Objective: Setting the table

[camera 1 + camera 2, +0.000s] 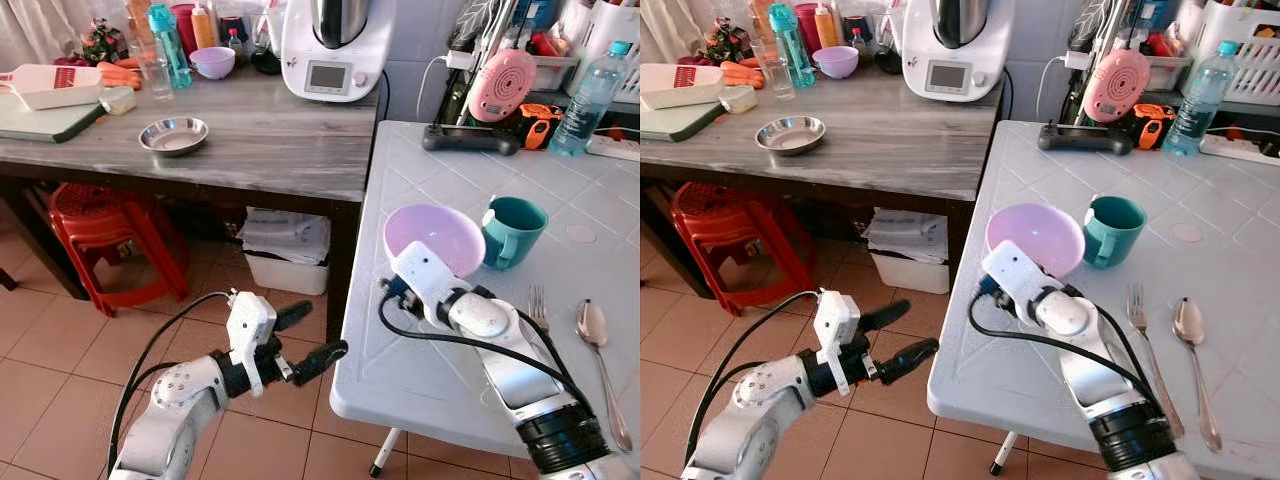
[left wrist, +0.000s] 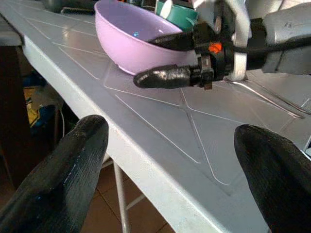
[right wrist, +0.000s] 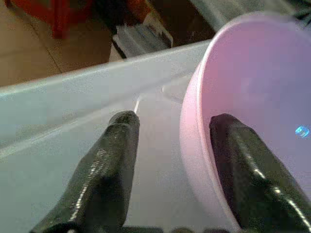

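The lilac bowl's near rim (image 3: 206,158) is the only part between my right gripper's fingers, so the lilac bowl will tip its opening toward me when I carry it.
A lilac bowl (image 1: 435,235) stands on the white table (image 1: 420,380) near its left edge, with a teal mug (image 1: 515,230) beside it on the right. A fork (image 1: 538,310) and a spoon (image 1: 595,335) lie to the right. My right gripper (image 3: 174,121) is open and straddles the bowl's near rim: one finger (image 3: 243,165) is inside the bowl, the other finger (image 3: 109,165) is outside, clear of the wall. My left gripper (image 1: 315,338) is open and holds nothing. It hovers above the tiled floor, just left of the table's edge.
A grey wooden counter (image 1: 260,150) stands to the left with a steel bowl (image 1: 173,135), a kitchen machine (image 1: 335,50) and bottles. Under it are a red stool (image 1: 105,235) and a white bin (image 1: 285,255). A water bottle (image 1: 590,100) and a black controller (image 1: 470,138) sit at the table's far end.
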